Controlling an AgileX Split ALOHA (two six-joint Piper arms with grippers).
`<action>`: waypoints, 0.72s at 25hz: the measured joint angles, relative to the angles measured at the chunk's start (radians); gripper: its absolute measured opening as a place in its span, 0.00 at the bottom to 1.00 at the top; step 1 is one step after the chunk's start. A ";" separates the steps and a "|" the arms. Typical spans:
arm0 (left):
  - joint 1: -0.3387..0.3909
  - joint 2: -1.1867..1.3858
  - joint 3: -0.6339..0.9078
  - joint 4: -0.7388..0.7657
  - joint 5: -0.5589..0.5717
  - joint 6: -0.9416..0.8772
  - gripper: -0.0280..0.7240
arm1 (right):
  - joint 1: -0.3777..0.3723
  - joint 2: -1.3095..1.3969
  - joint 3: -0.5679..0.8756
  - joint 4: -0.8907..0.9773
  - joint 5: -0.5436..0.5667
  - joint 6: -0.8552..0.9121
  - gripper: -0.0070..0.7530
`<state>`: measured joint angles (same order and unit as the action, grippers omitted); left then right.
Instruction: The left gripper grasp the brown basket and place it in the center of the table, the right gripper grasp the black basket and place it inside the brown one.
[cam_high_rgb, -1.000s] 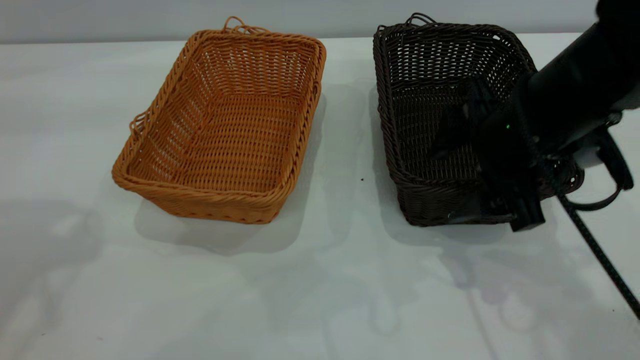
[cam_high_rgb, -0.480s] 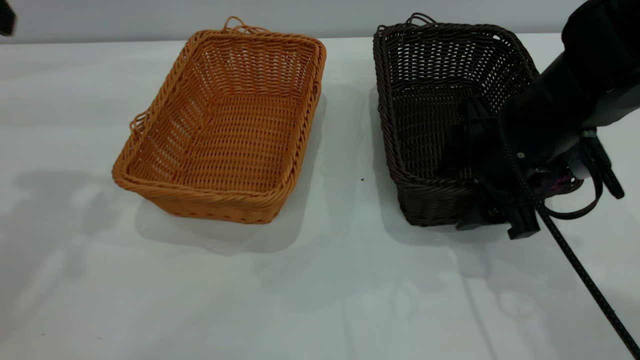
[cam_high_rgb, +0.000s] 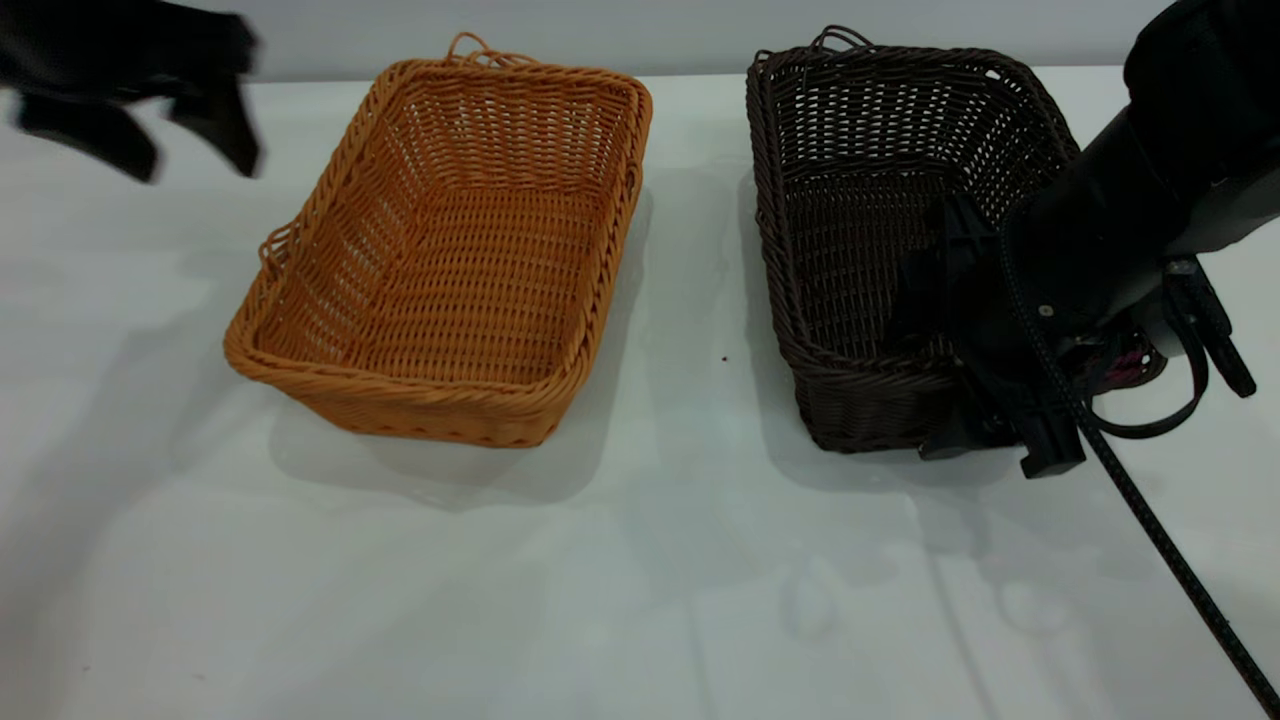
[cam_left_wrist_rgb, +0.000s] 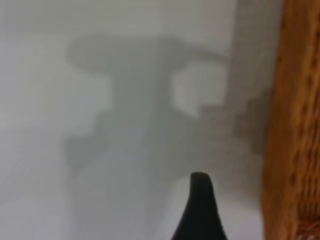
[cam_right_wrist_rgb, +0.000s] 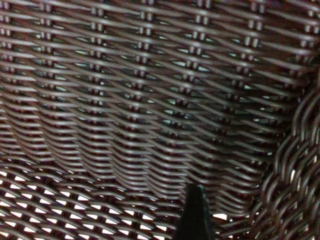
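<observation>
The brown basket (cam_high_rgb: 480, 276) is crooked and off center, so the robot's left gripper should take hold of its side rim (cam_high_rgb: 302, 216) and turn the brown basket into the center before the black basket goes in.
The brown basket (cam_high_rgb: 450, 260) stands left of centre on the table (cam_high_rgb: 640, 570); its side shows in the left wrist view (cam_left_wrist_rgb: 292, 125). The black basket (cam_high_rgb: 860, 190) stands to its right. My left gripper (cam_high_rgb: 197, 168) hovers open and empty at the far left, beside the brown basket's far left corner. One of its fingers (cam_left_wrist_rgb: 200, 210) shows over bare table. My right gripper (cam_high_rgb: 985, 400) is low at the black basket's near right corner and straddles the rim, open. One of its fingers (cam_right_wrist_rgb: 195, 215) is inside against the weave (cam_right_wrist_rgb: 150, 100); the other is hidden.
The right arm's black cable (cam_high_rgb: 1150, 520) trails across the table toward the near right corner. A gap of bare table lies between the two baskets, with a broad bare area in front of them.
My left gripper has come into view from the far left and moved toward the brown basket. My right gripper has settled lower onto the black basket's near right rim. Neither basket has moved.
</observation>
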<state>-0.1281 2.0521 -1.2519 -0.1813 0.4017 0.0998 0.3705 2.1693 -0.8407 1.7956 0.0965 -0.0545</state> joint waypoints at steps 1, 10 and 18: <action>-0.016 0.029 -0.024 -0.008 0.001 0.008 0.73 | 0.000 0.000 0.000 0.000 0.000 -0.001 0.71; -0.061 0.225 -0.168 -0.014 -0.016 0.019 0.73 | 0.000 0.000 0.000 0.000 0.002 -0.007 0.71; -0.065 0.306 -0.174 -0.014 -0.060 0.019 0.67 | 0.000 0.000 0.000 0.000 -0.011 -0.022 0.65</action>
<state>-0.1936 2.3579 -1.4261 -0.1956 0.3417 0.1188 0.3705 2.1693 -0.8407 1.7956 0.0851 -0.0769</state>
